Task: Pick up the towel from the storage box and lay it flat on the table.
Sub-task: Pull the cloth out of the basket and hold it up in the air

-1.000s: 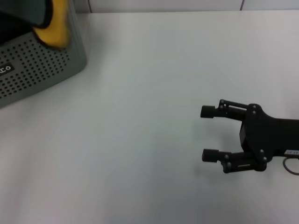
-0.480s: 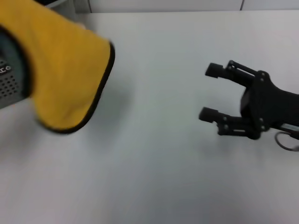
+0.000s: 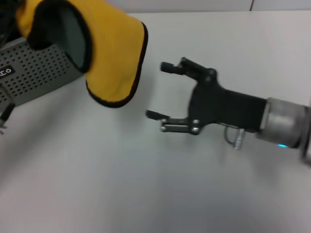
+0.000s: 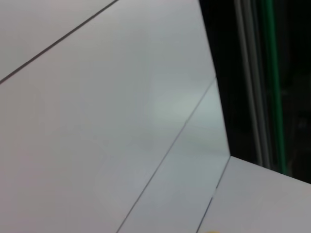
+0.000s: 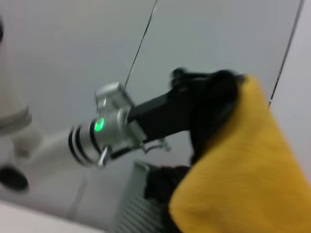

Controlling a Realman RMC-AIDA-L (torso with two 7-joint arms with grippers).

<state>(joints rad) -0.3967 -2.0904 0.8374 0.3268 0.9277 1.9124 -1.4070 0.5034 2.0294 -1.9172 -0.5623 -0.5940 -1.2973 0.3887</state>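
Note:
The towel hangs folded from the robot's left gripper, so the right gripper should grasp the black-edged lower corner and raise it before the left gripper takes another edge.
The towel hangs in the air over the table, yellow-orange side out, folded over with its dark side and black edge showing. It dangles in front of the storage box at the far left. In the right wrist view my left gripper is shut on the top of the towel, with the box's perforated wall below it. My right gripper is open just right of the towel's hanging edge, apart from it, with nothing between its fingers.
The left wrist view shows only white wall panels and a dark strip. A small cable or bracket pokes in at the left edge of the head view. Bare white tabletop stretches across the front and right.
The towel has come up out of the storage box and swung right over the table. My right gripper has moved left and farther from me, toward the towel's hanging edge, still open.

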